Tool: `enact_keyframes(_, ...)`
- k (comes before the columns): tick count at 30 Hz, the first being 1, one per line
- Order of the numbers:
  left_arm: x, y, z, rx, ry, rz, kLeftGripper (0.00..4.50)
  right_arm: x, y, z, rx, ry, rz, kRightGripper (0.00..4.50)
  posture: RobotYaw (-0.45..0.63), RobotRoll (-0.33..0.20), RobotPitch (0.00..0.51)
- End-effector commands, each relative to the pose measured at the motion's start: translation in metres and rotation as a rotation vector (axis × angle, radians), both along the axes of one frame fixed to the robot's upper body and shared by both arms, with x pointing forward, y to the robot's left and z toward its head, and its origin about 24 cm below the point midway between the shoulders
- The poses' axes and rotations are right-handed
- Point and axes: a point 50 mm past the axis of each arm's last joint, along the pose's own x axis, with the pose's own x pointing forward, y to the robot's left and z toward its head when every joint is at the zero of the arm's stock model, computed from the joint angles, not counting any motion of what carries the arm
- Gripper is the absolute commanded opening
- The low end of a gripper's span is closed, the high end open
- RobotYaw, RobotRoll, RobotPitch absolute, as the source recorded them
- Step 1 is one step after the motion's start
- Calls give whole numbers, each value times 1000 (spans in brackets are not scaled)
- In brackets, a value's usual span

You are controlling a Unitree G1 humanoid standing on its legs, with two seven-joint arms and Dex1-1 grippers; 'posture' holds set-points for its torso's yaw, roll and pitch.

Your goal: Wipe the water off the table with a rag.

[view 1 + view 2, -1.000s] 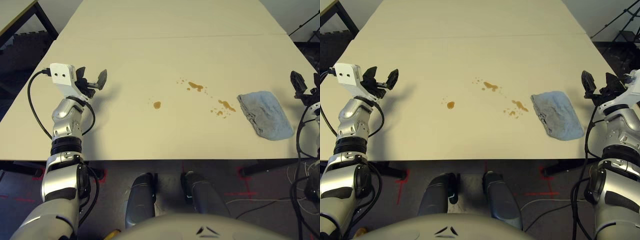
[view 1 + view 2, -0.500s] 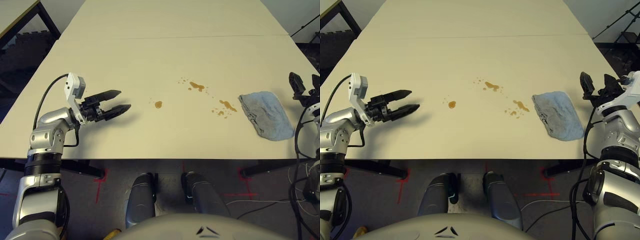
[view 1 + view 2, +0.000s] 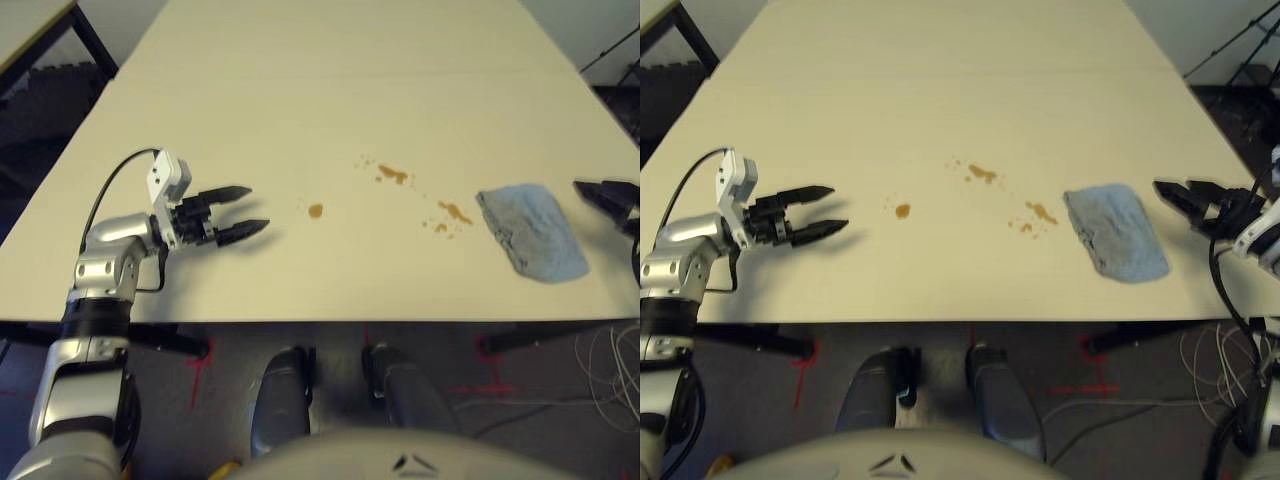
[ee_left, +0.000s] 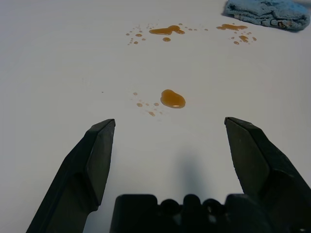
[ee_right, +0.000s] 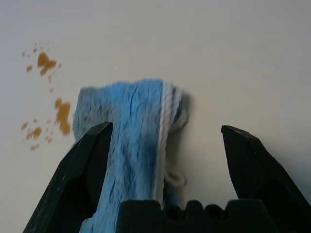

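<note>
My right gripper's open fingers point toward the rag [image 5: 163, 141] but are still short of it. My right gripper should keep moving in over the rag [image 3: 1132, 235] until the rag is deep in the gap between the fingers, and then close.
The spill lies on the cream table [image 3: 320, 110] as amber drops: a single drop [image 3: 315, 210], a cluster [image 3: 392, 174] and another cluster [image 3: 452, 212] just left of the rag. The light blue rag [image 3: 530, 232] lies crumpled near the right front edge. My left gripper [image 3: 258, 208] hovers low at the left, open and empty, its fingers pointing at the single drop [image 4: 173, 98]. My right gripper [image 3: 1168, 193] is open and empty just right of the rag, pointing at it; the rag [image 5: 131, 126] sits beyond its fingers.
A thin seam [image 3: 340, 76] crosses the far part of the table. The front edge [image 3: 320, 320] runs close below the rag and my left gripper. A dark frame [image 3: 95, 45] stands beyond the left corner. Cables [image 3: 600, 360] lie on the floor at right.
My left gripper swung down from upright to point across the table at the single drop. My right gripper turned from upright to point left at the rag. The rag and drops stayed put.
</note>
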Motion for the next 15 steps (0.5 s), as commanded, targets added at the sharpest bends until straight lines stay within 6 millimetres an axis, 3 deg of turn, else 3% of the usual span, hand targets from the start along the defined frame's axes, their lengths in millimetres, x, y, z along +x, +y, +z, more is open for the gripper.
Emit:
enact_keyframes(1, 1, -2, -1, 21, 5, -13, 4500, -1, 4, -6, -8, 64, 42, 4471, -177, 0, 156)
enact_keyframes(15, -2, -1, 0, 22, -3, 0, 4500, 17, 18, -31, -9, 153, 80, 4471, -145, 0, 151)
